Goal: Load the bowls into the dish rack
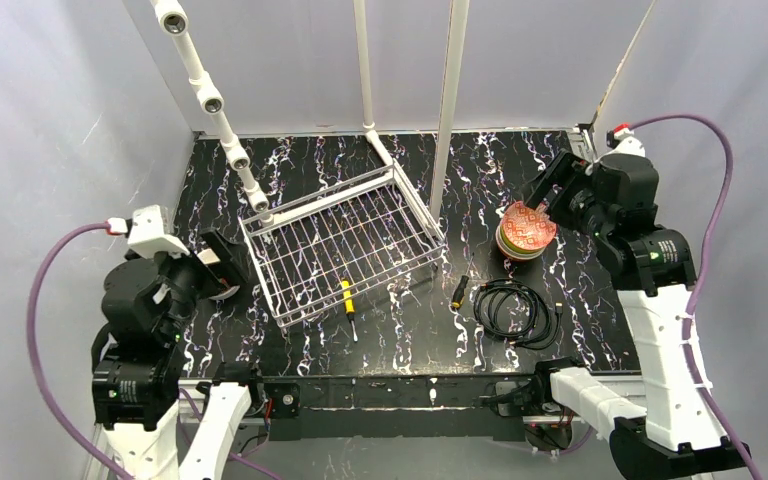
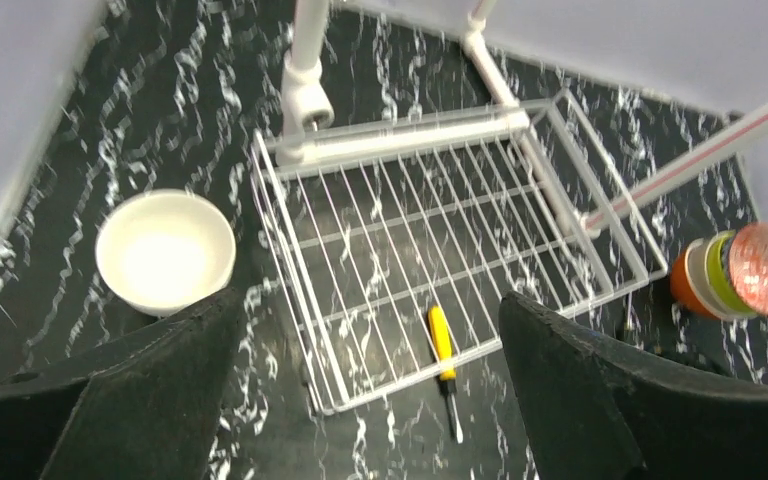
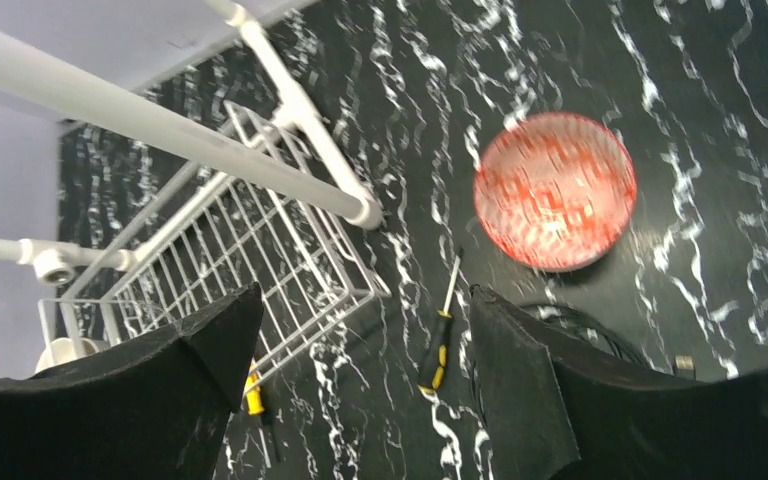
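The red bowl's rim stands free on top of the stack in front of my right gripper's open fingers, so I should continue lowering toward it until they straddle it.
The white wire dish rack stands mid-table with no bowl in it; it also shows in the left wrist view and the right wrist view. A stack of bowls, the top one red patterned inside, stands right of the rack; orange, white and yellow-green rims show in the left wrist view. A white bowl sits left of the rack, mostly hidden under my left gripper in the top view. My left gripper is open and empty. My right gripper is open and empty above the stack.
A yellow screwdriver lies across the rack's front edge. A black-and-yellow screwdriver and a coiled black cable lie right of the rack's front. White pipes rise over the rack's back corners.
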